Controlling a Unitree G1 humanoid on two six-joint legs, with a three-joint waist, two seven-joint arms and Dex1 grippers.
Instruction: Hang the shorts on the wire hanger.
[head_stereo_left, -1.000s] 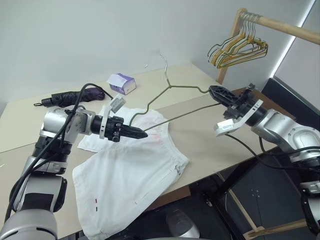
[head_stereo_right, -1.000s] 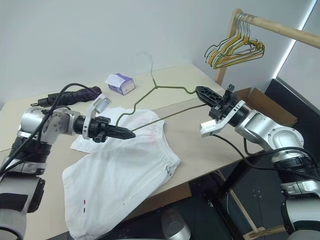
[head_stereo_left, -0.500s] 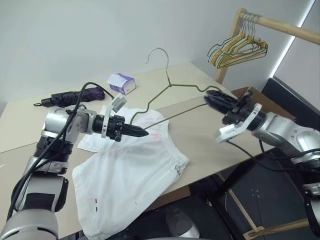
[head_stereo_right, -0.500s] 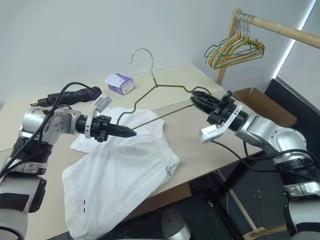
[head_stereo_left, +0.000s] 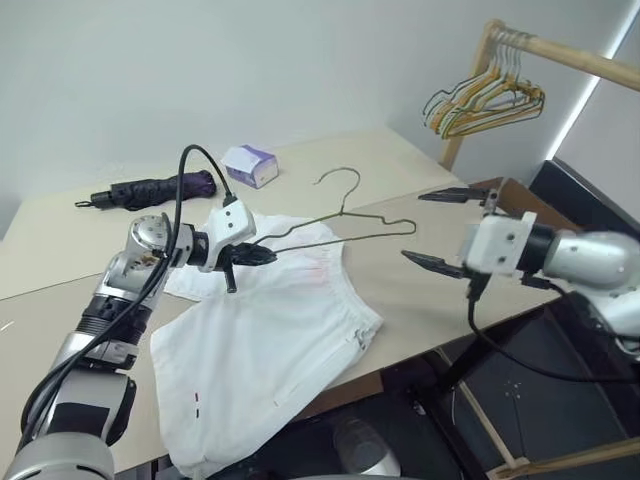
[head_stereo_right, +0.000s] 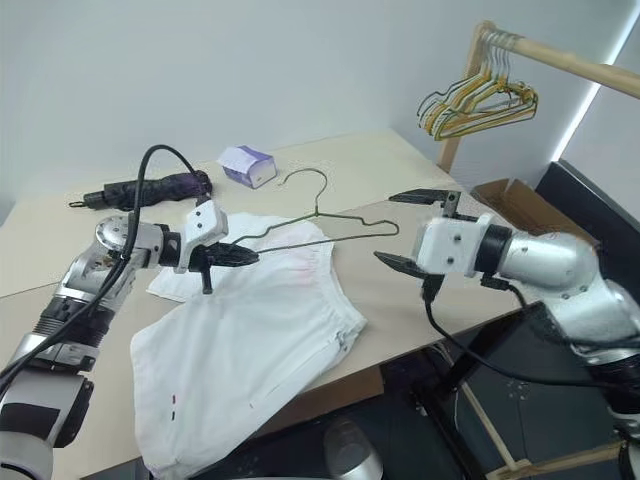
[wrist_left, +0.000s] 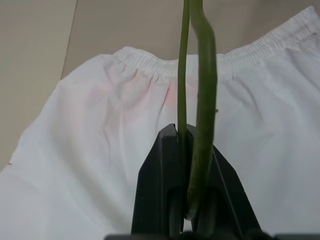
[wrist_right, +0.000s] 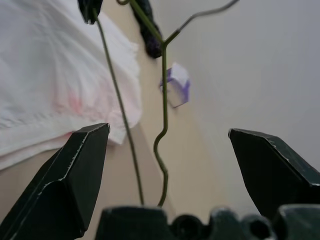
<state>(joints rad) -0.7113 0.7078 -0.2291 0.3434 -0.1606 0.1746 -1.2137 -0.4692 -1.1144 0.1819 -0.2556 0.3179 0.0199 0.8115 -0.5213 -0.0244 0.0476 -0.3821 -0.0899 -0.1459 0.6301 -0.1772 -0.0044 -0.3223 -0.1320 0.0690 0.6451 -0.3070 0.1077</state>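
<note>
The left gripper is holding the hanger by the corner (head_stereo_left: 264, 242) that has to go into the shorts' waistband, so the right gripper should grab the hanger's free corner (head_stereo_left: 411, 226) before the left gripper opens.
The white shorts (head_stereo_left: 270, 330) lie spread on the table, waistband toward the right. My left gripper (head_stereo_left: 255, 254) hovers over the shorts, left of the waistband, shut on the left corner of the wire hanger (head_stereo_left: 340, 225). The hanger lies nearly flat in the air, its hook (head_stereo_left: 345, 176) toward the back. In the left wrist view the fingers (wrist_left: 160, 165) pinch the green wire (wrist_left: 200, 75) above the shorts (wrist_left: 100, 125). My right gripper (head_stereo_left: 435, 230) stands wide open at the hanger's right end, apart from the wire. In the right wrist view the hanger (wrist_right: 162, 75) ends between the spread fingers (wrist_right: 75, 185).
A purple tissue box (head_stereo_left: 245, 165) and a folded dark umbrella (head_stereo_left: 150, 190) lie at the back of the table. A wooden rail (head_stereo_left: 560, 55) at the right carries a bunch of yellow and green hangers (head_stereo_left: 490, 100). The shorts hang over the table's front edge.
My right gripper has opened, let go of the hanger's right end and drawn back. The left wrist has rolled, tipping the hanger from upright to nearly flat.
</note>
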